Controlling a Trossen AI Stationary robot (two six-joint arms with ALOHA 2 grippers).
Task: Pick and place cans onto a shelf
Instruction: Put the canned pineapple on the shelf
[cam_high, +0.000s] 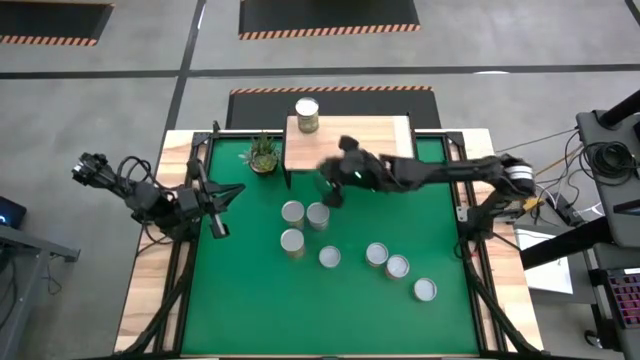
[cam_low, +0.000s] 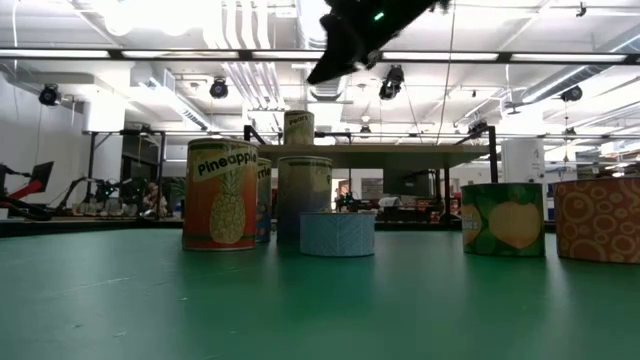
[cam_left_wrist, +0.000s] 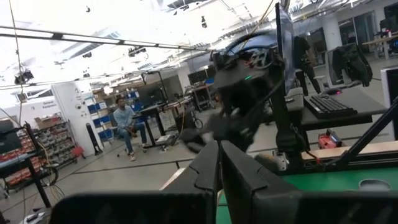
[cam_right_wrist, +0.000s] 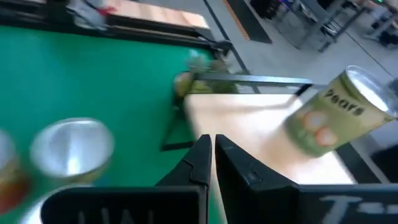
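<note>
The pineapple can (cam_high: 292, 241) has my right gripper hanging across its way up, by the shelf's near edge (cam_high: 308, 171). My right gripper should back away while my left gripper takes the pineapple can.
The pale wood shelf (cam_high: 370, 145) stands at the mat's far edge and also shows in the right wrist view (cam_right_wrist: 249, 124). One green-labelled "pears" can (cam_high: 307, 115) (cam_right_wrist: 336, 118) stands upright on its far left corner. Several more cans stand on the green mat, among them three close together (cam_high: 292, 212) (cam_high: 318, 215) (cam_high: 292, 242) and others toward the right (cam_high: 376, 254) (cam_high: 425, 290). My right gripper (cam_high: 329, 196) (cam_right_wrist: 211, 148) is shut and empty. It hangs high above the mat by the shelf's near left corner (cam_low: 345, 45). My left gripper (cam_high: 216, 218) (cam_left_wrist: 219, 163) is shut and empty at the mat's left edge.
A small potted plant (cam_high: 263, 152) stands left of the shelf. In the low view a pineapple can (cam_low: 220, 195), a short blue can (cam_low: 337, 233) and two cans at the right (cam_low: 503, 218) (cam_low: 597, 218) stand on the mat. A person sits far off in the room (cam_left_wrist: 127, 121).
</note>
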